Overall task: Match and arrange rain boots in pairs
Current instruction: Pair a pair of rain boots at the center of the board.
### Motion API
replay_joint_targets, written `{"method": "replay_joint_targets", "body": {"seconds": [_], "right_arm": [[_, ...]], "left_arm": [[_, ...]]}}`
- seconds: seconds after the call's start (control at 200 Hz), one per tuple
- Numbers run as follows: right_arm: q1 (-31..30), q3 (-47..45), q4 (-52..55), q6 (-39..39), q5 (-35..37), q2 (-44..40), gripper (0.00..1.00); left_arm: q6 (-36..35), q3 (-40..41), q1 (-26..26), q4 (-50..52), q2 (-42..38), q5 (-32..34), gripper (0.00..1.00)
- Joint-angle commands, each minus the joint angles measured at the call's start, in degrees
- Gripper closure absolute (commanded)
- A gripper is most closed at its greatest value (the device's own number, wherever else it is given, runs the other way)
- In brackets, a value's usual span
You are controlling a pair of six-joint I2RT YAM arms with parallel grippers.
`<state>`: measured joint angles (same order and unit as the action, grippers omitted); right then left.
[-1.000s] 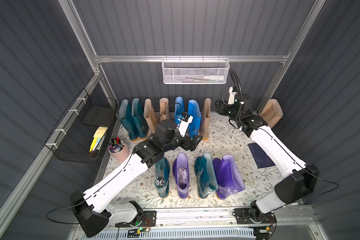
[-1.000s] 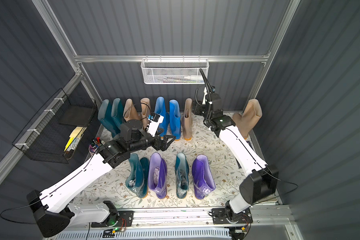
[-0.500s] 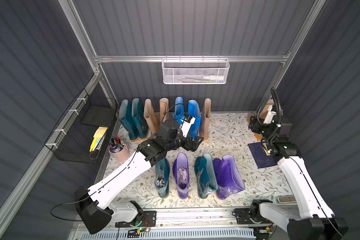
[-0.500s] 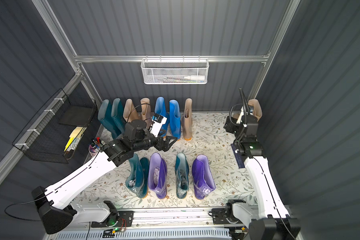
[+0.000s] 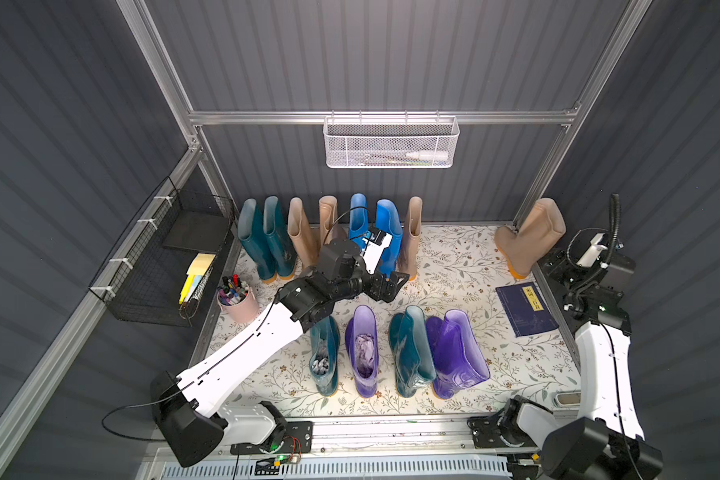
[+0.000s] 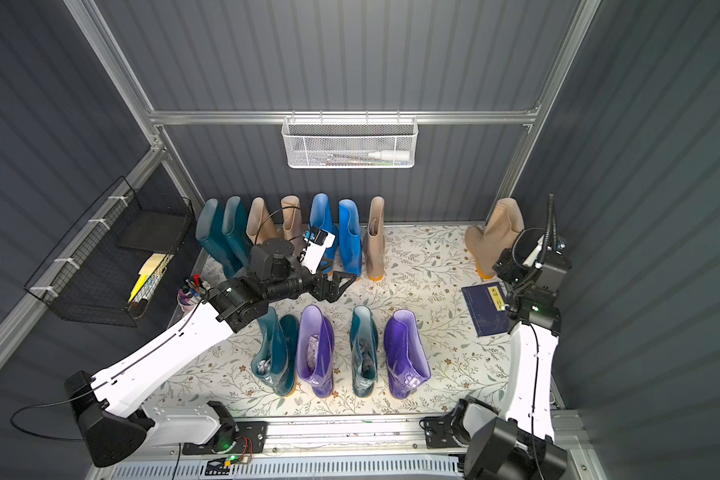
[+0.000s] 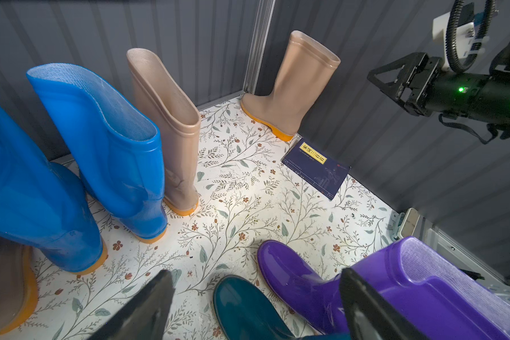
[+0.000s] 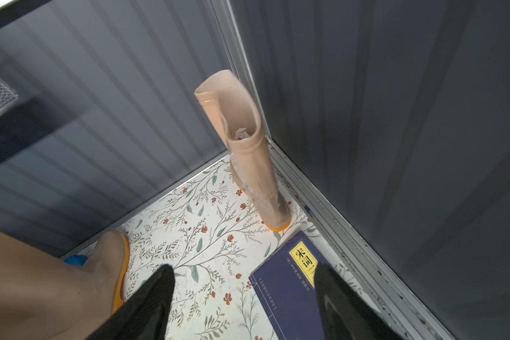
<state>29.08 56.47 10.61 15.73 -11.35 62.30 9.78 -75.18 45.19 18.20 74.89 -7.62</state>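
My right gripper keeps moving toward the boot's near rim (image 5: 562,229) until its fingers straddle it, as it is open and the corner beige boot's narrow back (image 8: 261,181) faces it.
Along the back wall stand rain boots: two dark teal (image 5: 262,241), two beige (image 5: 304,232), two bright blue (image 5: 385,232) and one more beige (image 5: 410,237). A lone beige boot (image 5: 531,237) leans in the back right corner, also in the right wrist view (image 8: 248,153). The front row reads teal (image 5: 323,353), purple (image 5: 364,349), teal (image 5: 408,349), purple (image 5: 456,353). My left gripper (image 5: 391,286) hovers open and empty between the two rows (image 7: 253,276). By the right wall, my right gripper (image 6: 504,262) is open and empty above the book, short of the corner boot (image 8: 245,270).
A dark blue book (image 5: 524,307) lies on the floral mat (image 5: 454,270) by the right wall. A pink pen cup (image 5: 238,299) stands at the left edge. A black wire basket (image 5: 171,257) hangs on the left wall, a white mesh basket (image 5: 389,143) on the back wall.
The right arm has swung from the back middle over to the right wall, and its jaws have opened wider. The left arm has barely moved.
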Motion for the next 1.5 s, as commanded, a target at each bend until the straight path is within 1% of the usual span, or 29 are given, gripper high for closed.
{"method": "replay_joint_targets", "body": {"seconds": [0.0,0.115,0.21,0.235,0.44,0.59,0.85,1.051,1.216,1.491], "right_arm": [[3.1,1.4,-4.7,-1.7,-8.4,2.9,0.22],[5.4,0.8,-9.7,-1.3,-13.0,5.3,0.22],[5.6,0.9,-12.7,-2.5,-14.7,6.8,0.22],[5.7,1.2,-13.0,-2.7,-15.1,9.0,0.22],[6.5,0.7,-20.4,-3.4,-18.1,14.2,0.22],[6.8,2.9,-24.2,-3.8,-20.6,19.2,0.22],[6.9,9.6,-25.3,-3.2,-24.6,26.7,0.23],[6.9,13.0,-26.6,0.9,-27.8,31.5,0.27],[6.7,14.2,-27.2,2.7,-29.8,33.9,0.29],[6.0,15.6,-25.6,3.0,-32.9,35.4,0.34]], "left_arm": [[-0.7,0.4,0.0,-0.5,-0.9,0.2,0.1],[-0.4,0.5,0.0,-0.8,-0.7,0.7,0.1],[0.0,0.4,0.0,-0.9,-0.5,0.8,0.1],[0.0,0.3,0.0,-1.0,-0.4,0.8,0.1],[-0.1,0.5,0.0,-0.8,-0.4,1.0,0.1],[0.2,1.0,0.0,-1.3,-0.5,1.0,0.1],[0.9,1.0,0.0,-1.5,-0.3,1.6,0.1],[1.2,0.8,0.0,-2.0,0.5,1.6,0.1],[0.9,-0.5,0.0,-1.6,1.4,1.6,0.1],[1.4,1.2,0.0,-2.3,0.6,1.8,0.1]]}}
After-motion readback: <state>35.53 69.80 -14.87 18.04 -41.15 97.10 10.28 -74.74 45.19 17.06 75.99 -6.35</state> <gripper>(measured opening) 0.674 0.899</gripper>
